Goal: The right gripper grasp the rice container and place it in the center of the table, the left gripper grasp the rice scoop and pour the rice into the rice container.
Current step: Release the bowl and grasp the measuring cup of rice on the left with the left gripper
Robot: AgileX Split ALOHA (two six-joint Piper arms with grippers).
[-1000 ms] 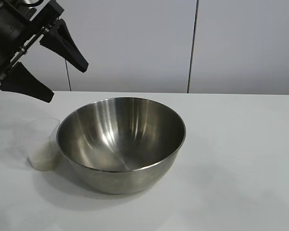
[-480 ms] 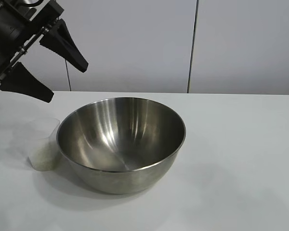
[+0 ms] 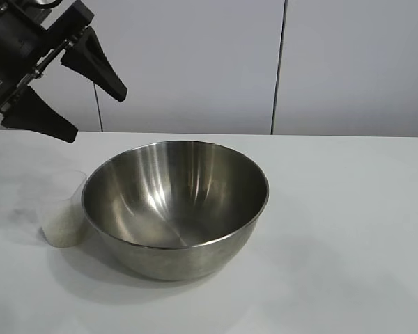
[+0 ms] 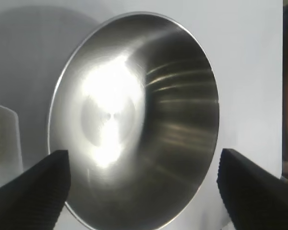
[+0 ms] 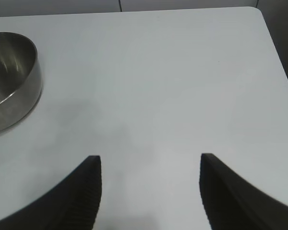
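The scoop's handle [image 3: 29,191] should be reached from low down after I back off, because my left gripper is pointing into the rice container and the rice scoop is standing on the table beside it.
The rice container [image 3: 175,198], a big shiny steel bowl, stands upright on the white table [image 3: 348,229], with no rice showing inside. Close by its left side is the rice scoop [image 3: 61,205], a clear plastic cup holding white rice [image 3: 63,228]. My left gripper [image 3: 96,115] hangs open in the air above and behind the scoop, holding nothing. In the left wrist view the left gripper [image 4: 144,160] looks down into the rice container [image 4: 134,110], with the rice scoop [image 4: 4,139] at the side. My right gripper [image 5: 150,160] stands open over bare table [image 5: 182,72], well apart from the rice container [image 5: 9,81].
A pale panelled wall [image 3: 195,62] rises behind the table's far edge. The table's rounded corner and side edge [image 5: 273,57] show in the right wrist view, with a dark drop beyond.
The left gripper has risen very slightly. The bowl, the cup and the right gripper have not moved.
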